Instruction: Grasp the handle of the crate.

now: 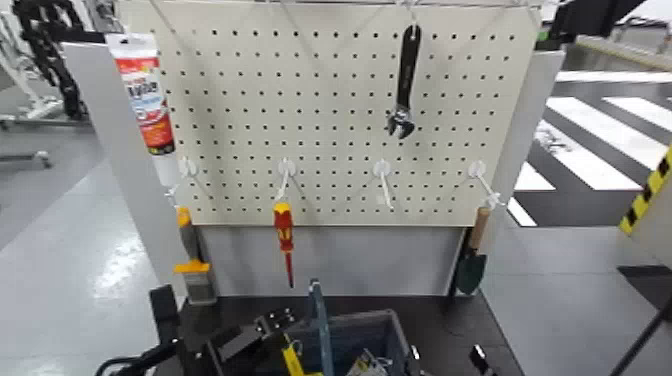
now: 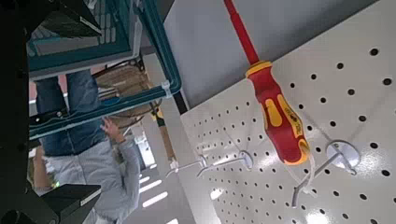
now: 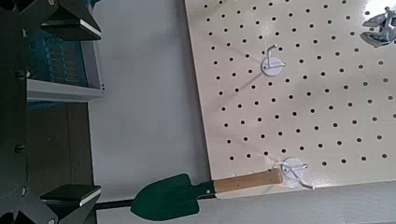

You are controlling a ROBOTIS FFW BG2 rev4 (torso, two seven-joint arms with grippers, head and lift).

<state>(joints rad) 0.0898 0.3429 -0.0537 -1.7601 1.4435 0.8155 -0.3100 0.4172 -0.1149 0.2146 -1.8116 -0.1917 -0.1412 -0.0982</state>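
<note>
The crate's handle stands upright (image 1: pixel 320 318) over the crate, so when I pull the handle, the dark blue-grey crate (image 1: pixel 374 330) will come sliding along with it.
The dark blue-grey crate (image 1: pixel 372 335) sits at the bottom of the head view, below the pegboard. Its handle (image 1: pixel 317 318) stands up as a thin bar across the crate's middle. My left gripper (image 1: pixel 250 342) is just left of the handle and open. In the left wrist view the handle (image 2: pixel 103 105) runs across ahead of the open left gripper (image 2: pixel 56 107), in line with the gap; no finger touches it. My right gripper (image 1: pixel 480 362) is low at the crate's right, open and empty. The right wrist view shows the right gripper (image 3: pixel 51 121) beside the crate (image 3: pixel 56 65).
A red-and-yellow screwdriver (image 1: pixel 285 235) hangs on the pegboard (image 1: pixel 340 120) right above the handle. A wrench (image 1: pixel 403 85), a sealant tube (image 1: pixel 145 100), a yellow-handled scraper (image 1: pixel 190 260) and a green trowel (image 1: pixel 470 262) also hang there. A person (image 2: pixel 93 163) stands behind, in the left wrist view.
</note>
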